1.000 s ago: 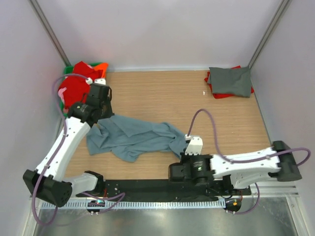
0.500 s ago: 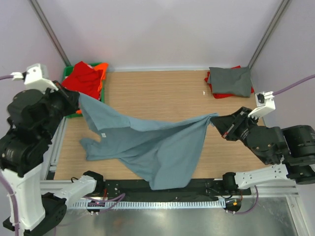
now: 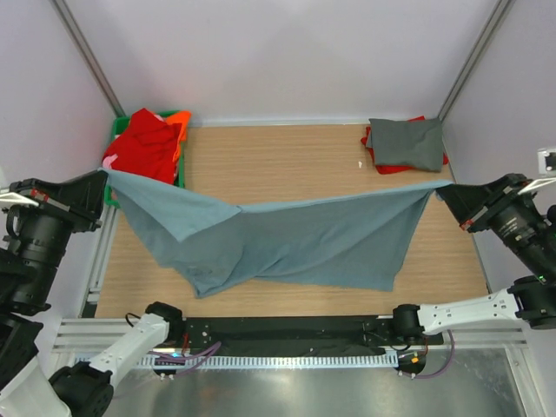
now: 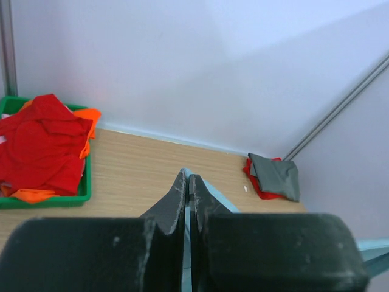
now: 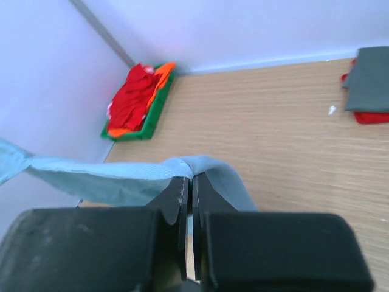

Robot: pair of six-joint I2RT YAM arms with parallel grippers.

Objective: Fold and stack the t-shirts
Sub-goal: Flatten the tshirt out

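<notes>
The blue-grey t-shirt's upper edge [image 3: 321, 201] is stretched tight between my grippers, so next my left gripper should move inward and down to lay the t-shirt flat across the wooden table [image 3: 254, 149].
The blue-grey t-shirt [image 3: 295, 239] hangs stretched in the air across the table between both grippers. My left gripper [image 3: 106, 178] is shut on its left corner, high at the left edge. My right gripper [image 3: 443, 189] is shut on its right corner, high at the right. In the left wrist view my gripper [image 4: 187, 178] pinches a thin strip of the blue cloth [image 4: 209, 194]. In the right wrist view my gripper [image 5: 189, 177] pinches a fold of the cloth [image 5: 109, 173]. A folded dark grey t-shirt [image 3: 407, 142] lies on a red one [image 3: 393, 168] at the back right.
A green crate [image 3: 114, 184] at the back left holds several red and orange t-shirts [image 3: 143, 143]; it also shows in the left wrist view [image 4: 45, 201] and right wrist view [image 5: 149, 121]. White walls enclose the wooden table [image 3: 287, 161] on three sides.
Both arms have risen and pulled apart, lifting the blue-grey shirt off the table and stretching it out wide between them.
</notes>
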